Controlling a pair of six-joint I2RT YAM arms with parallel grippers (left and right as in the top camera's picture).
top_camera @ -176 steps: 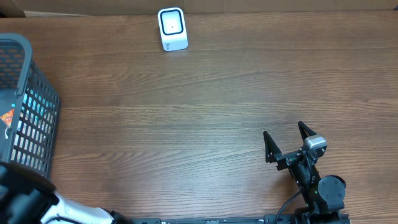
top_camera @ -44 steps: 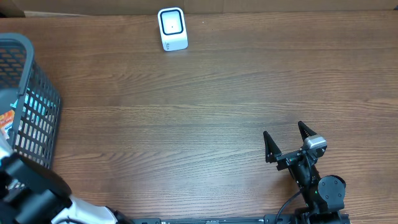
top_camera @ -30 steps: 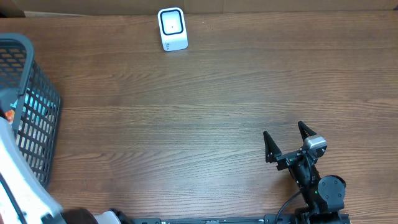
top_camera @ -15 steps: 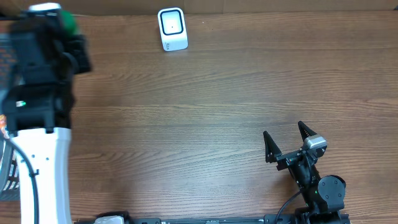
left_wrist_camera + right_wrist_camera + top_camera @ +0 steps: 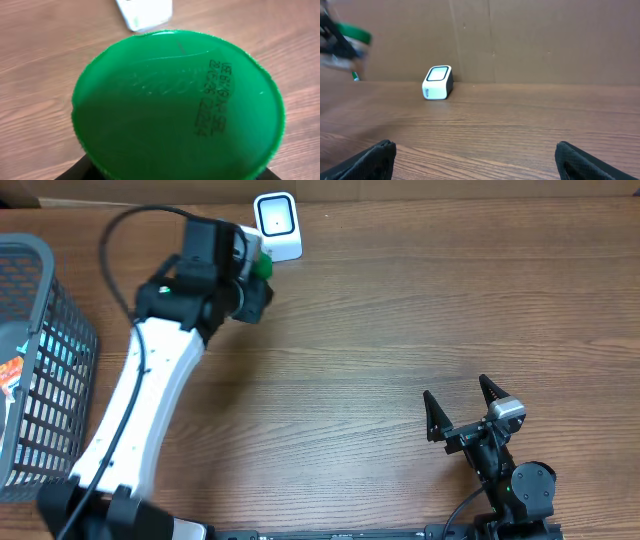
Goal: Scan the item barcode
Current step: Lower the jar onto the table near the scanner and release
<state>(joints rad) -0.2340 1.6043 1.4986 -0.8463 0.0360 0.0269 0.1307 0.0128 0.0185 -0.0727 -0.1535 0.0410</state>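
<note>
I should keep lowering my left gripper and let go once the container's bottom rests on the wood before the scanner (image 5: 281, 343), because that wood is clear and the container's green lid (image 5: 263, 266) faces up.
The item is a container with a round green lid (image 5: 175, 105) that carries a printed date and fills the left wrist view. My left gripper (image 5: 248, 278) is shut on it and holds it in the air just left of and in front of the white barcode scanner (image 5: 277, 226). In the overhead view only a bit of the green lid (image 5: 262, 266) shows past the wrist. The scanner's lower edge (image 5: 145, 12) sits just beyond the lid. No barcode shows in any view. My right gripper (image 5: 462, 406) rests open near the table's front right, nothing between its fingers.
A grey mesh basket (image 5: 45, 360) with several packaged goods stands at the left edge. A cardboard wall (image 5: 530, 35) runs along the back of the table behind the scanner (image 5: 437, 82). The white left arm (image 5: 150, 400) stretches diagonally across the left part of the table.
My left arm has swung up from the basket at the left and across to the scanner at the back, carrying the green-lidded item. The right arm has not moved.
</note>
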